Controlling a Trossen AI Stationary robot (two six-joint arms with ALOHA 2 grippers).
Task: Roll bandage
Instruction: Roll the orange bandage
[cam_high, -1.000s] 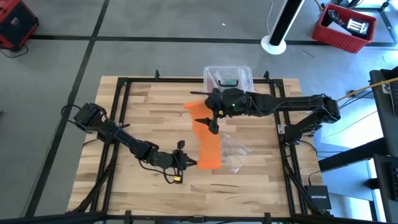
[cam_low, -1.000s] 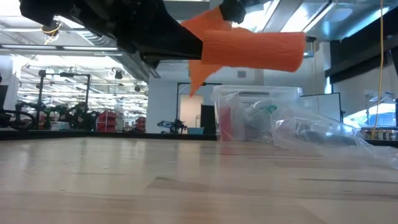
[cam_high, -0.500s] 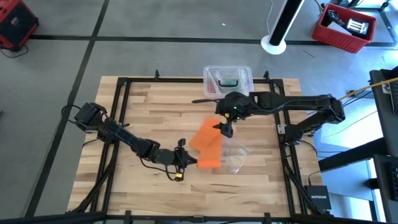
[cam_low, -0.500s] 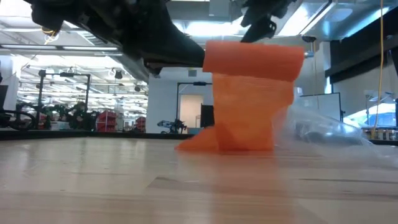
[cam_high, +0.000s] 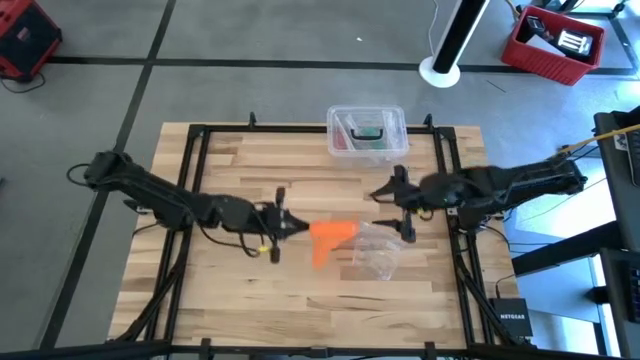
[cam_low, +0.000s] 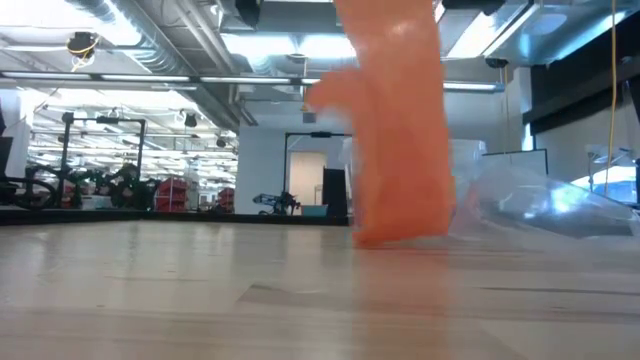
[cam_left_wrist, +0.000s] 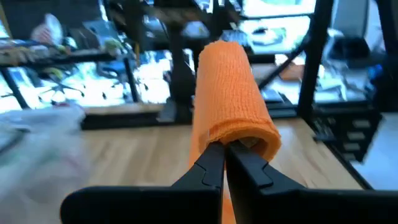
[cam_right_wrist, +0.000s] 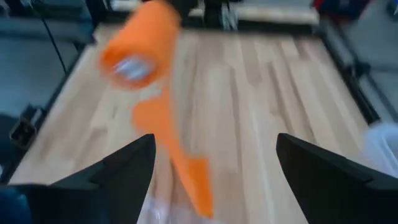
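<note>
My right gripper will squash the roll (cam_high: 331, 229) flat when it pinches and carries it, because the hollow open end (cam_right_wrist: 132, 69) shows a loose tube of fabric.
The orange bandage (cam_high: 331, 232) is partly wound into a roll (cam_left_wrist: 229, 87) that sits on the tips of my left gripper (cam_left_wrist: 224, 155), which is shut and reaches in level from the table's left. A loose tail (cam_low: 400, 140) hangs from the roll, and its lower end (cam_low: 398, 236) reaches the table. My right gripper (cam_high: 398, 210) stands open to the right of the roll, apart from it. In the right wrist view the roll (cam_right_wrist: 138, 48) and the tail (cam_right_wrist: 180, 158) show ahead of the spread fingers. My left gripper has its shut fingers (cam_left_wrist: 211, 163) stuck into the roll's near open end (cam_left_wrist: 239, 138), with the fabric wound around them. They come in level from the table's left and lie along the roll's axis. The roll is lifted clear, with the tail hanging slack below it.
A crumpled clear plastic bag (cam_high: 376, 250) lies just right of the bandage, under my right gripper. A clear plastic box (cam_high: 366, 130) stands at the table's far edge. Black frame rails (cam_high: 195, 180) run along the table's sides.
My left gripper has risen and gone toward the table's far edge with the roll. My right gripper has drawn back toward the right edge, away from the bandage. The strip that stretched toward the far side has dropped and now hangs from the roll.
</note>
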